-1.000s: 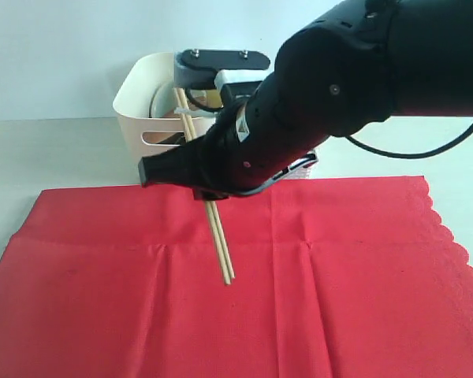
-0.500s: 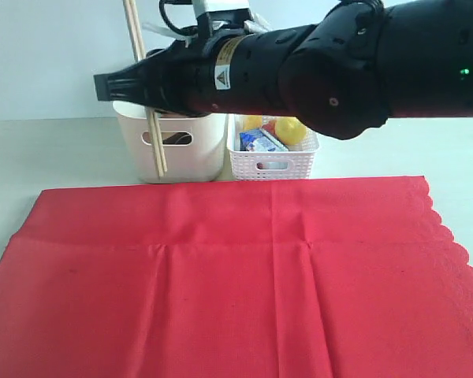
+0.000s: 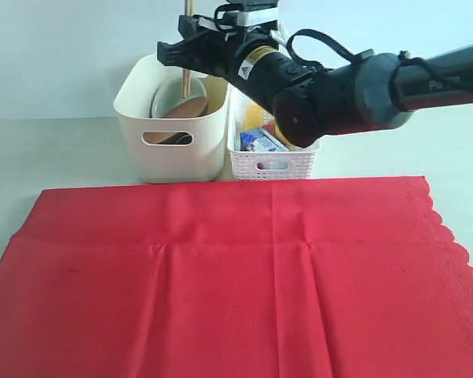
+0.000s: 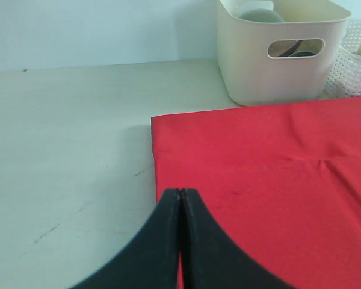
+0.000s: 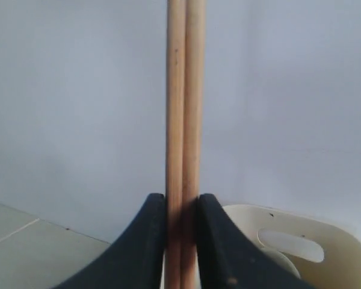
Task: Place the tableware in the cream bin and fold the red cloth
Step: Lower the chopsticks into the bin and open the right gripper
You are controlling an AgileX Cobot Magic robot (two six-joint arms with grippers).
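Observation:
My right gripper should keep lowering until the cream bin's side (image 3: 130,101) can hold the wooden chopsticks' lower ends (image 3: 186,93), which are still above the cream bin's opening, and then let go.
The red cloth (image 3: 236,276) lies spread flat with creases, its scalloped edge at the right. Behind it stands the cream bin (image 3: 173,161), which holds a pale bowl (image 3: 167,96) and a brown plate (image 3: 191,108). My right gripper (image 3: 186,55) hangs over the bin, shut on the wooden chopsticks (image 3: 186,83), which stand upright with their lower ends still above the bin's opening. In the right wrist view the chopsticks (image 5: 184,90) are pinched between both fingers of the gripper (image 5: 182,201). My left gripper (image 4: 180,194) is shut and empty over the cloth's left edge (image 4: 162,180).
A white lattice basket (image 3: 272,161) with a lemon and a carton stands right of the cream bin, touching it. Bare pale table (image 4: 66,150) lies left of the cloth. The right arm's black body crosses above the basket.
The right arm has lifted the chopsticks off the cloth and swung them back and up. They went from slanted in front of the bin to upright over it.

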